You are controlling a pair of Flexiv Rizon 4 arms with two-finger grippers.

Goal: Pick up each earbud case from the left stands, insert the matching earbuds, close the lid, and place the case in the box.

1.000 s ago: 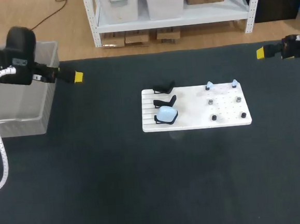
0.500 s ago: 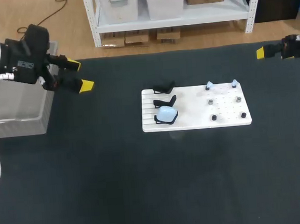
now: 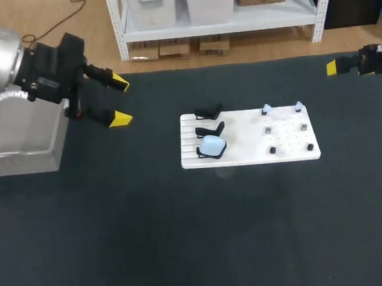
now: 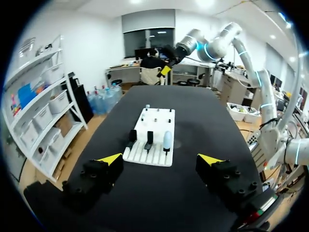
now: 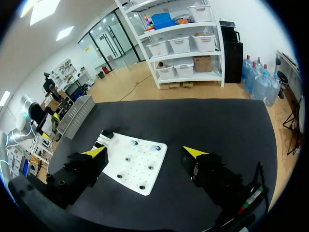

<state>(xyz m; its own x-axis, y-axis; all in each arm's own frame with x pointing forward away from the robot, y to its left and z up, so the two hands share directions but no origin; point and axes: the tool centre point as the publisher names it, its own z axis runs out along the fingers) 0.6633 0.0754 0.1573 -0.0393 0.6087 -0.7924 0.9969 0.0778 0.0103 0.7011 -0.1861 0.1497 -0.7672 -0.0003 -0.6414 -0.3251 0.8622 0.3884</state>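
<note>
My gripper will uncover empty slots inside the pale blue earbud case (image 3: 212, 145) when it opens the case's lid, because the matching pale earbuds (image 3: 266, 109) sit out on pegs.
A white board (image 3: 249, 138) lies mid-table with three black stands along its left side. A pale blue earbud case (image 3: 212, 144) rests on the nearest stand; the other two stands (image 3: 208, 110) are bare. Two pale earbuds (image 3: 266, 109) (image 3: 298, 106) sit on pegs at the board's far right. My left gripper (image 3: 120, 101) hangs open in the air, left of the board, fingers pointing at it. In the left wrist view the gripper (image 4: 160, 159) is open and the case (image 4: 167, 141) is well ahead of it. My right gripper (image 5: 145, 152) is open at the table's far right edge, away from the board (image 5: 137, 166).
A grey plastic box (image 3: 26, 146) stands at the table's left edge, behind my left arm; in the right wrist view the box (image 5: 77, 108) shows beyond the board. Several small dark pegs (image 3: 290, 138) dot the board's right half. Dark cloth covers the table.
My left arm has swung right, from over the box toward the board, and its gripper has turned so that both yellow tips show. The right arm has not moved.
</note>
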